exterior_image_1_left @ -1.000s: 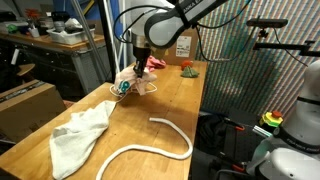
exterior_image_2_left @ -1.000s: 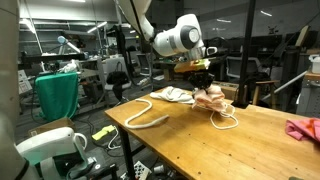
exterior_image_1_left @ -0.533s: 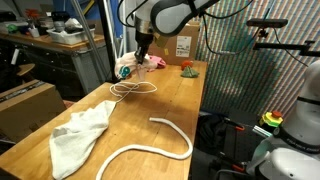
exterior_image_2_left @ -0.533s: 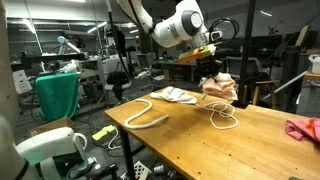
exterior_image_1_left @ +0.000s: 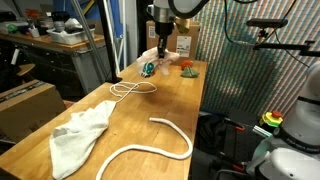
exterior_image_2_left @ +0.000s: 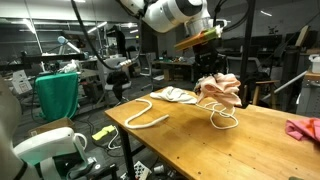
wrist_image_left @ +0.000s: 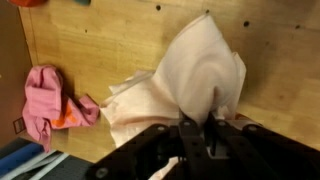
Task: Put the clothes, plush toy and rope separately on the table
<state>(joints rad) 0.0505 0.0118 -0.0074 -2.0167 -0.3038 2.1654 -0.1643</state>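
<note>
The cream-pink cloth (exterior_image_2_left: 222, 90) is hanging clear of the white cord loop. My gripper should keep moving it toward the open wood (exterior_image_2_left: 208, 148) until the cloth rests there, and then let go.
My gripper (wrist_image_left: 198, 122) is shut on a pale cream-pink cloth bundle (wrist_image_left: 200, 65) and holds it in the air above the far part of the wooden table (exterior_image_1_left: 170, 105). The gripper (exterior_image_1_left: 161, 42) and the hanging bundle (exterior_image_1_left: 150, 68) show in both exterior views, the bundle (exterior_image_2_left: 218, 88) dangling under the gripper (exterior_image_2_left: 210, 62). A thin white cord loop (exterior_image_1_left: 130, 90) lies on the table below it. A thick white rope (exterior_image_1_left: 150, 148) curves across the near part. A white cloth (exterior_image_1_left: 78, 132) lies at the near corner. I cannot pick out a plush toy.
A pink cloth (wrist_image_left: 45, 95) lies on the table beside the bundle; it also shows in an exterior view (exterior_image_2_left: 303, 130). A small red object (exterior_image_1_left: 187, 68) sits at the far end. A metal pole (exterior_image_1_left: 100, 45) stands beside the table.
My gripper has risen and moved toward the far end of the table, lifting the cloth bundle clear of the surface. The thin cord loop stayed on the table.
</note>
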